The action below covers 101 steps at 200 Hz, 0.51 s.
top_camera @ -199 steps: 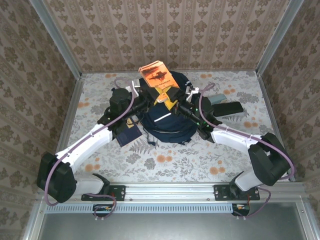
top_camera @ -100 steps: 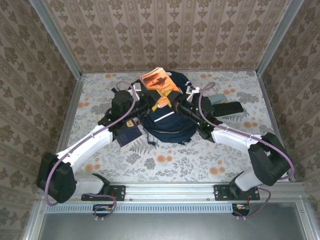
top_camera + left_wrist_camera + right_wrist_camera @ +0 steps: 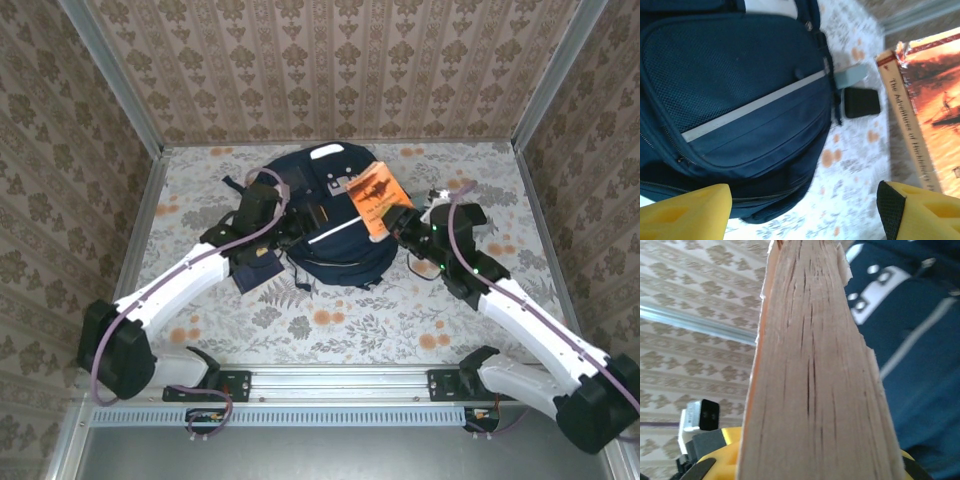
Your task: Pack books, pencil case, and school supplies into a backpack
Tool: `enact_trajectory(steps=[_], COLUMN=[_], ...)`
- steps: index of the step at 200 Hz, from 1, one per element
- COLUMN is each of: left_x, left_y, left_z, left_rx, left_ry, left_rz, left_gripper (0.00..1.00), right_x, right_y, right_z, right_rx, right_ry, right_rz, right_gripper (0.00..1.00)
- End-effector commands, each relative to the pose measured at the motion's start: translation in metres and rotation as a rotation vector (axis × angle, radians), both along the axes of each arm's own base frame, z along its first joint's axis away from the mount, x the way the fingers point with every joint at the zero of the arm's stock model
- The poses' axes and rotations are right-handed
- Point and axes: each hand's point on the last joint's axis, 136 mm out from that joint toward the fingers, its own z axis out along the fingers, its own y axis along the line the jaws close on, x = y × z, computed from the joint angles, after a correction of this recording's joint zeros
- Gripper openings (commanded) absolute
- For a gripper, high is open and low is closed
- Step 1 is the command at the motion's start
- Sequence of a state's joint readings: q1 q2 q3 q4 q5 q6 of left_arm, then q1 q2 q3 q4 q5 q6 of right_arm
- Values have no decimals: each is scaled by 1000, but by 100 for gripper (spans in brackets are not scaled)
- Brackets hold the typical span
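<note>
My gripper is about to lift the backpack's front panel [image 3: 338, 243]. Its lower zipper edge [image 3: 336, 263] already lies slack, so I expect the panel to fold back and uncover a pale-lined main pocket.
The navy backpack [image 3: 330, 240] lies flat in the middle of the table, its white stripe [image 3: 755, 102] facing up. My right gripper [image 3: 403, 222] is shut on the lower corner of the orange-brown book [image 3: 374, 197] and holds it tilted above the backpack's right side. In the right wrist view the book's page edge [image 3: 815, 380] rises between the yellow fingers [image 3: 722, 460]. My left gripper [image 3: 805, 215] is open and empty, hovering over the backpack's front pocket. The book's spine [image 3: 907, 130] stands off to its right. A dark navy book [image 3: 255, 272] lies under my left forearm.
A small black pouch [image 3: 861, 102] and a pale teal object [image 3: 850, 77] lie on the floral tablecloth just right of the backpack. Wallpapered walls with metal posts close in the back and both sides.
My left gripper opened and let go of the orange-brown book. My right gripper closed on it and carried it from the backpack's top to its right side.
</note>
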<state>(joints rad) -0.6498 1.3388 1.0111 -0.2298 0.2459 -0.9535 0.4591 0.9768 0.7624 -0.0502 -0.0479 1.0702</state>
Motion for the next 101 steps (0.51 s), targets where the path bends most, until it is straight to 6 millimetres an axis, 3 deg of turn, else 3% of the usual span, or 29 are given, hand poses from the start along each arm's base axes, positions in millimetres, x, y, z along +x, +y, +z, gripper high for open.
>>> enact_trajectory(steps=[1,30,62,101], left_x=[-4,-4,10,24], left_y=[-12,-33,-60,-82], left_z=[-9,-27,-40,-72], left_rx=[174,383,522,734], left_ry=[-63,-99,-162,-198], left_rz=[-130,-296,-433,-629], left_gripper=[78,78,80,76], right_x=[-25,-37,-36,-34], right_y=[-39,-59,-73,-87], right_z=[-37,-45,-52,-66], right_rx=[-167,-159,-166,-203], right_ry=[124,178,210,267], right_rz=[-46,-66,-85,-123], right_gripper=[16,16,17,17])
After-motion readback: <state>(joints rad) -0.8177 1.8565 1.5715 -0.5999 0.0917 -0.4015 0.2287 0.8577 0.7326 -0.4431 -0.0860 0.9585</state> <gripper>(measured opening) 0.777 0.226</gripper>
